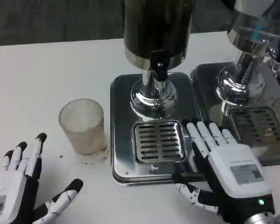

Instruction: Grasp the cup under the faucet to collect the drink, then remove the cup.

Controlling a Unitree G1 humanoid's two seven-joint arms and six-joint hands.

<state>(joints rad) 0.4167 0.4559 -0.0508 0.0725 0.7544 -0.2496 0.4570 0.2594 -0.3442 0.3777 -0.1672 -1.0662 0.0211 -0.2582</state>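
Note:
Brown smudges (101,154) show around the foot of the cup (84,127), so I expect a bigger stained patch to be hiding under the cup when I lift it.
A clear, frosted plastic cup (82,125) stands upright on the white table, just left of the drink dispenser's steel base (121,100). The dispenser's dark tank (157,25) rises at top centre, with a black faucet (158,65) above the slotted drip grille (159,141). My left hand (21,186) lies at the bottom left, below and left of the cup, fingers spread and holding nothing. My right hand (224,170) rests at the right edge of the grille with fingers extended forward, nothing in it.
A second dispenser (245,70) with its own steel tray and drip grille (259,125) stands at the right. Bare white table (42,74) stretches left and behind the cup. The table's far edge meets a dark floor at the top.

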